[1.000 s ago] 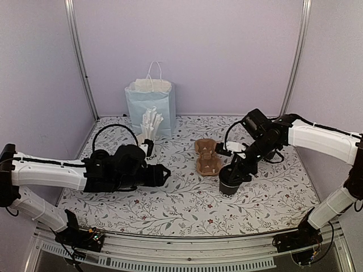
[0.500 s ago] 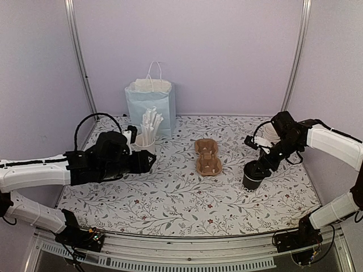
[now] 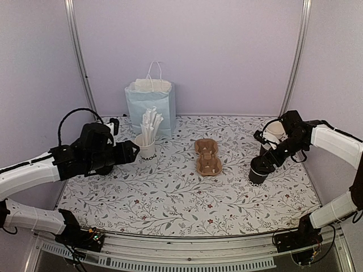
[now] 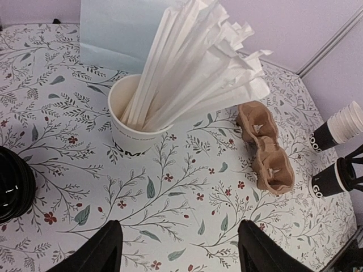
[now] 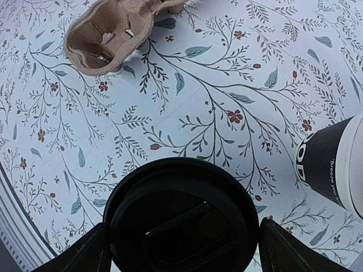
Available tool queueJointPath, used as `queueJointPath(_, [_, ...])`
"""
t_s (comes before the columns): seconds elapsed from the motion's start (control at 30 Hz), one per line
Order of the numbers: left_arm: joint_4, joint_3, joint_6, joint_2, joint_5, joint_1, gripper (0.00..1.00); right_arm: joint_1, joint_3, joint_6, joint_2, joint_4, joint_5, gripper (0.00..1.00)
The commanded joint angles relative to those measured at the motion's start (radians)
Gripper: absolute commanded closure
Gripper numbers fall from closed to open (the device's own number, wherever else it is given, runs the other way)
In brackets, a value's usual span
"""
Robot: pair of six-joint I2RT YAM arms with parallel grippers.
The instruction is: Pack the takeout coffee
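I should keep raising my left gripper, keep it open, and then close it on the bag rim's side edge, because the pale blue paper bag's rim is clear above the straws.
A black takeout coffee cup with a black lid stands on the table at the right. My right gripper hangs over it, a finger close to each side of the lid, and looks open. The brown two-hole carrier lies empty mid-table and also shows in the right wrist view. A stack of black cups, white inside, stands just behind the lidded cup. My left gripper is open over bare table, near the white cup of straws.
A pale blue paper bag with white handles stands at the back left. A black round object sits on the table to the left of my left gripper. Purple walls close in the floral tablecloth.
My right gripper has moved the lidded cup to the right, away from the carrier, to beside the cup stack. My left arm has pulled back to the left, uncovering the straw cup.
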Motion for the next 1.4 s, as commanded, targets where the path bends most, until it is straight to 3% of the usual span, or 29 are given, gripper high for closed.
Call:
queueJointPath(0.0, [-0.054, 0.028, 0.023, -0.021, 0.045, 0.038, 0.28, -0.004, -0.005, 0.015, -0.022, 0.022, -0.012, 0.08])
queueJointPath(0.27, [-0.114, 0.116, 0.086, -0.008, 0.057, 0.089, 0.28, -0.004, 0.059, 0.010, -0.076, -0.042, -0.070, 0.02])
queueJointPath(0.43, [-0.165, 0.246, 0.154, 0.052, 0.045, 0.157, 0.28, -0.003, 0.079, 0.008, -0.114, -0.071, -0.143, 0.01])
queueJointPath(0.87, [-0.169, 0.570, 0.308, 0.271, 0.093, 0.265, 0.32, -0.003, -0.001, -0.017, -0.216, 0.011, -0.394, 0.08])
queueJointPath(1.2, [-0.278, 1.024, 0.311, 0.633, 0.094, 0.426, 0.38, -0.002, -0.074, -0.049, -0.235, 0.059, -0.472, 0.11])
queueJointPath(1.37, [-0.402, 1.376, 0.338, 0.919, 0.155, 0.483, 0.39, -0.003, -0.130, -0.046, -0.269, 0.108, -0.458, 0.11])
